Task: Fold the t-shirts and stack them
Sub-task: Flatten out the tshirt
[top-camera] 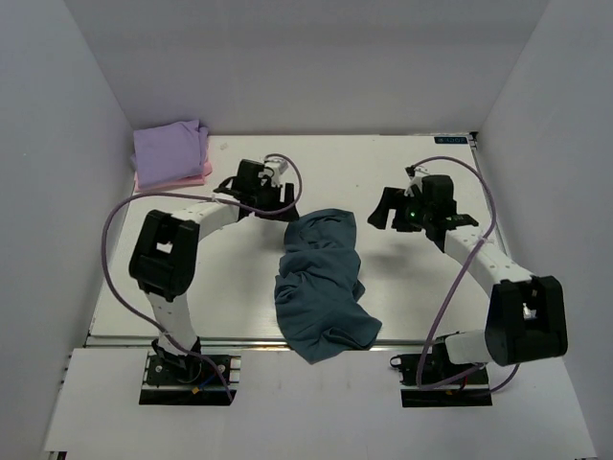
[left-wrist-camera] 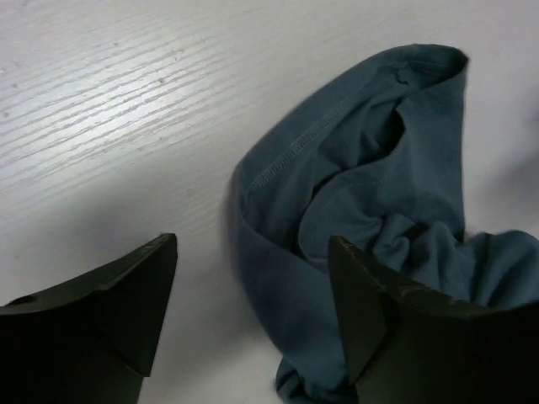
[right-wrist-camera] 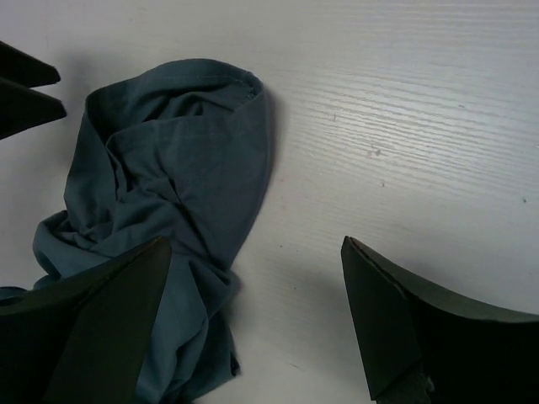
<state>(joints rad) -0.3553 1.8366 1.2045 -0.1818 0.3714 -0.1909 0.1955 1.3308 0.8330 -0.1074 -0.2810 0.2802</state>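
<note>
The teal t-shirt is lying crumpled over the front edge point(top-camera: 330, 337), so the robot's right gripper should grip its far corner point(top-camera: 349, 217) and lift the t-shirt clear together with the left gripper before folding.
The dark teal-blue t-shirt point(top-camera: 321, 283) lies crumpled in the middle of the table, its near end hanging over the front edge. It shows in the left wrist view point(left-wrist-camera: 370, 210) and the right wrist view point(right-wrist-camera: 168, 194). A folded lavender t-shirt point(top-camera: 170, 149) lies on a pink one point(top-camera: 196, 175) at the back left corner. My left gripper point(top-camera: 278, 203) is open just left of the teal shirt's far end, empty point(left-wrist-camera: 253, 311). My right gripper point(top-camera: 388, 209) is open to the right of that end, empty point(right-wrist-camera: 257, 311).
White walls enclose the table point(top-camera: 412, 297) on the left, back and right. The front metal rail point(top-camera: 192, 337) runs under the hanging shirt end. Purple cables loop beside both arms.
</note>
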